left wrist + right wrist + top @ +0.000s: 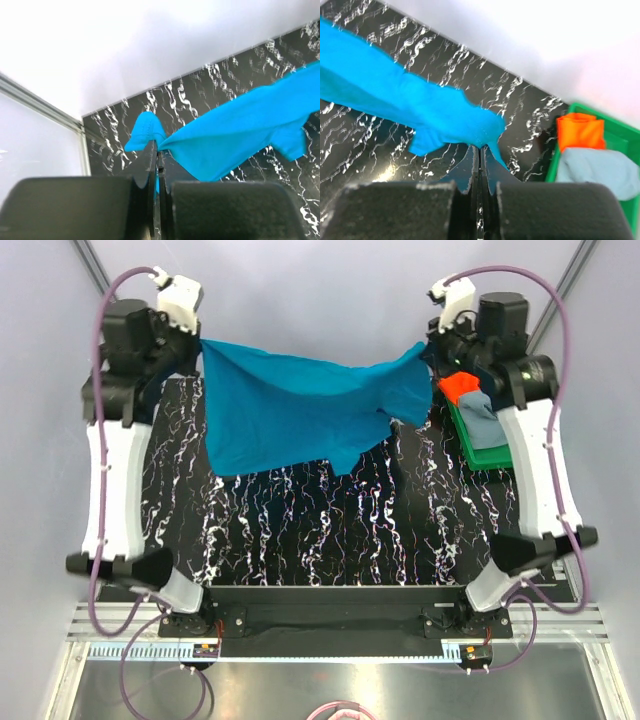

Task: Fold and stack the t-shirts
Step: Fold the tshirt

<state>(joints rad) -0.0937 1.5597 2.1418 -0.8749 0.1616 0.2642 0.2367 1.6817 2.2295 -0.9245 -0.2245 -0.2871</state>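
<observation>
My two grippers should pull the t-shirt tight and swing it toward the mat's near edge [330,575] before folding, because the teal-blue t-shirt sags and bunches [385,412] near my right gripper.
The teal-blue t-shirt [290,410] hangs spread in the air above the far half of the black marbled mat [330,540], stretched between both arms. My left gripper [200,343] is shut on its left corner; in the left wrist view the cloth [240,130] runs out from the pinched fingertips [152,150]. My right gripper [430,348] is shut on the right corner, and the right wrist view shows the cloth [420,110] bunched at the closed fingertips [476,150]. An orange-red t-shirt [458,387] and a grey-blue t-shirt [480,417] lie in the green tray [490,455].
The green tray [580,107] stands at the mat's far right, under the right arm. White walls close the back and sides. The arm bases sit on a rail at the near edge.
</observation>
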